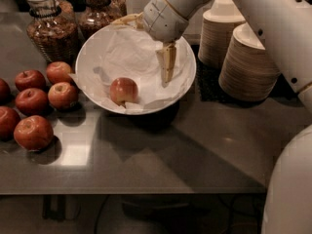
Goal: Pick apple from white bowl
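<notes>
The apple [123, 90] is to the near left of my open gripper, which hangs over the white bowl's back half [138, 47], so next I move both fingers toward the bowl's near left side and lower them around it.
The pale red-orange apple [123, 90] lies in the front part of the wide white bowl [183, 89], on crumpled white paper. My gripper [142, 51] hangs over the bowl's back right half, above and to the right of the apple and not touching it. It is open: one beige finger [168, 62] points down toward the paper, the other [127, 19] reaches out over the back rim. Nothing is held between them.
Several darker red apples [33, 132] lie grouped on the dark table to the bowl's left. Two glass jars [48, 26] stand behind them. Stacks of beige paper bowls [248, 65] stand right of the bowl. My white arm [273, 23] crosses the upper right.
</notes>
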Robot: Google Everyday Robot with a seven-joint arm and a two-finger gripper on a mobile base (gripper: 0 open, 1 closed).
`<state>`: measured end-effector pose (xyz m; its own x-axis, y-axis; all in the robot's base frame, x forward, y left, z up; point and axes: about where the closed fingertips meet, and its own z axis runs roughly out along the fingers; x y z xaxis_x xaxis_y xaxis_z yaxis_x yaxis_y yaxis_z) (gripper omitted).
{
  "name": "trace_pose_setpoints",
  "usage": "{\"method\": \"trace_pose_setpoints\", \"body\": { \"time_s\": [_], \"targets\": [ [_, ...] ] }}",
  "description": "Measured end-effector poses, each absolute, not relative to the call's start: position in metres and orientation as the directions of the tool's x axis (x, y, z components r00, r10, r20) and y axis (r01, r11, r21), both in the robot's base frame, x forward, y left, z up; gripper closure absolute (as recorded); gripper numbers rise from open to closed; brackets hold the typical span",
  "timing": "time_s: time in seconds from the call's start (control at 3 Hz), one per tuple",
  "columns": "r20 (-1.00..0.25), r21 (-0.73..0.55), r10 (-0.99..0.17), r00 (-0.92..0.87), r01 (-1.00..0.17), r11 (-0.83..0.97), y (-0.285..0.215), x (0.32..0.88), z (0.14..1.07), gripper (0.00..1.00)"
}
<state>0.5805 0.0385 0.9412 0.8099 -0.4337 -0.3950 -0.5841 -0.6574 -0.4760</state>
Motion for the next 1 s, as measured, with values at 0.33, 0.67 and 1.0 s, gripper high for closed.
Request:
{"method": "trace_pose_setpoints", "body": {
  "time_s": [0.33,0.67,1.0],
  "targets": [
    [-0.375,-0.551,-0.400,0.836,-0.548,-0.629,0.049,0.554,0.973,0.00],
    [-0.371,-0.568,-0.393,0.842,-0.540,-0.621,0.052,0.546,0.981,0.00],
    [-0.365,-0.518,-0.405,0.838,-0.544,-0.660,0.062,0.557,0.964,0.00]
  ]
}}
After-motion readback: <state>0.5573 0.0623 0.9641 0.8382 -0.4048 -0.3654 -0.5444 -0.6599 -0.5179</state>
